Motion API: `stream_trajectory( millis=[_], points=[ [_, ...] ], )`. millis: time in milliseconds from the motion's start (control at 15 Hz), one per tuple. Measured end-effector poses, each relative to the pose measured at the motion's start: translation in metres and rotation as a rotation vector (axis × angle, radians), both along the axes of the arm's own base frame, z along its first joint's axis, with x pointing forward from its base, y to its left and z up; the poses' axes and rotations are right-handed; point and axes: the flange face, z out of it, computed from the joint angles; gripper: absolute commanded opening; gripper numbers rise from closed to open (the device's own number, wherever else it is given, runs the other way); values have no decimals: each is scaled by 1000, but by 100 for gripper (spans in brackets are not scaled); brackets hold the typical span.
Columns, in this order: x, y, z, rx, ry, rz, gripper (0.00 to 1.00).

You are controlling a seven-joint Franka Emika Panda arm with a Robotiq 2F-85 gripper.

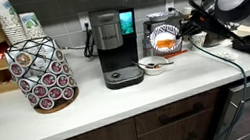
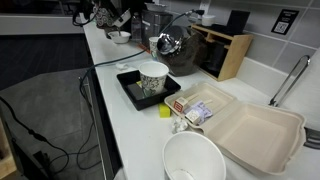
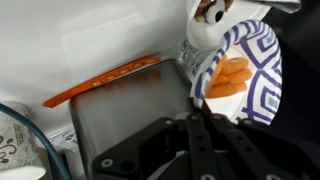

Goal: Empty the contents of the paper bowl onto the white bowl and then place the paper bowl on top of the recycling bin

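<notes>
The paper bowl (image 1: pixel 166 39) is hanging next to the white bowl and has orange pieces in it, so the robot's gripper should move it over the white bowl (image 1: pixel 155 66) and tip it more.
My gripper (image 3: pixel 196 98) is shut on the rim of the paper bowl (image 3: pixel 255 55), which has a blue pattern and orange inside. Orange pieces (image 3: pixel 230 76) lie in it. In an exterior view the paper bowl (image 1: pixel 166 40) is held tilted on its side, above and just right of the white bowl (image 1: pixel 152 67), which stands on the counter next to the coffee machine. The gripper (image 1: pixel 183 34) is right of the paper bowl. In the wrist view a white bowl-like shape (image 3: pixel 205 28) holding brown bits shows at the top. The recycling bin is out of view.
A black coffee machine (image 1: pixel 112 48) and a rack of coffee pods (image 1: pixel 43 73) stand on the counter. Elsewhere on the counter are a paper cup (image 2: pixel 153 80) on a black tray, a foam takeout box (image 2: pixel 255 130) and a large white cup (image 2: pixel 195 160). Cables hang off the counter edge.
</notes>
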Motion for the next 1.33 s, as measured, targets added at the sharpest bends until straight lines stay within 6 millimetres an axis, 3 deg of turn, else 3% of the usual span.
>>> stream_trajectory(
  millis=[200,733,1333],
  points=[
    [10,0,-13,-43,-37,-16,1],
    [13,47,-11,-142,-164,71,1],
    [21,50,-27,-346,-299,106,1]
  ],
)
